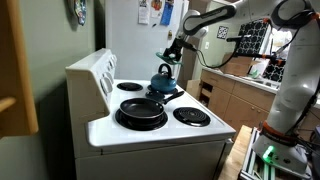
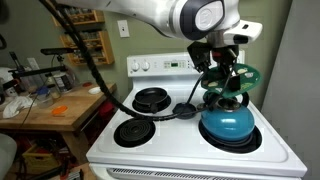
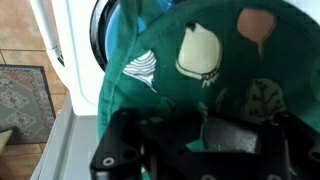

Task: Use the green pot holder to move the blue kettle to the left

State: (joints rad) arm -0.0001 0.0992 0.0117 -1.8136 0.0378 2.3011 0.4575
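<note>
Next, my gripper opens, goes down and grabs the kettle's handle through the pot holder, because it is holding only the green pot holder [image 2: 246, 77] above the blue kettle's handle [image 2: 232, 101].
The blue kettle [image 2: 228, 124] sits on the stove's front right burner; it also shows at the far side of the stovetop in an exterior view [image 1: 163, 79]. My gripper [image 2: 224, 78] hangs right over the kettle's dark arched handle, shut on the green pot holder [image 2: 244, 75], which drapes around the fingers. In the wrist view the patterned green pot holder [image 3: 200, 55] fills most of the picture above my dark fingers [image 3: 200, 130] and hides most of the kettle. Whether the fingers also pinch the handle through the cloth cannot be told.
A wide black frying pan [image 1: 140, 112] sits on the back left burner [image 2: 152, 98], its handle pointing toward the kettle. The front left coil [image 2: 135, 131] is bare. A wooden worktop [image 2: 50, 108] stands beside the white stove [image 2: 190, 150]. A rug [image 3: 25, 100] lies on the floor.
</note>
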